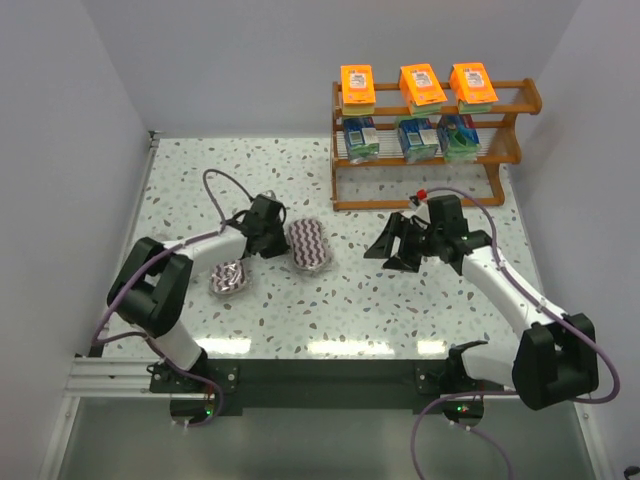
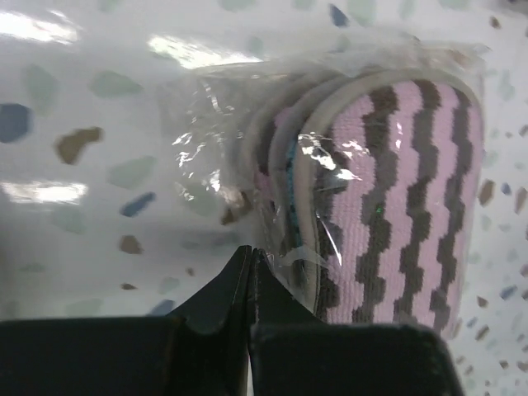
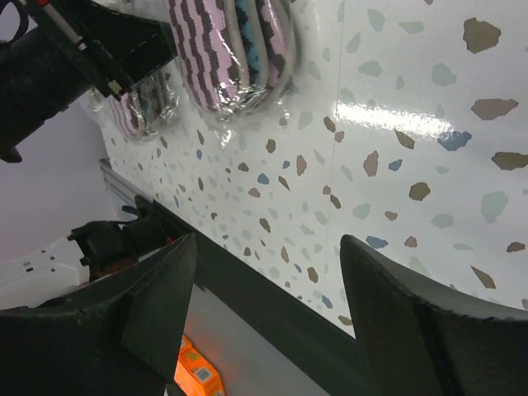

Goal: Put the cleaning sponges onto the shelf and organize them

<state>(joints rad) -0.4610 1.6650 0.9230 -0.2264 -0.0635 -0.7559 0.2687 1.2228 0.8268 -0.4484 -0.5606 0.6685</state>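
Observation:
My right gripper can reach the zigzag bag (image 1: 308,242). I should back my left gripper away from the bag's edge before my right gripper grabs the bag's near end (image 1: 315,266).
The brown wooden shelf (image 1: 420,203) stands at the far right. Three orange packs (image 1: 357,85) sit on its top tier and three blue-green packs (image 1: 418,138) on the middle tier; the bottom tier is bare. A clear bag with purple-white zigzag pads (image 1: 310,245) lies mid-table, also in the left wrist view (image 2: 396,190) and the right wrist view (image 3: 235,49). My left gripper (image 1: 277,238) (image 2: 250,254) is shut at this bag's left edge, pinching its film. A second zigzag bag (image 1: 230,278) (image 3: 144,111) lies beside the left arm. My right gripper (image 1: 395,245) (image 3: 268,239) is open and empty.
The speckled table (image 1: 220,190) is enclosed by grey walls at the left, back and right. A metal rail (image 1: 120,375) runs along the near edge. The right arm's cable (image 1: 470,195) loops just in front of the shelf.

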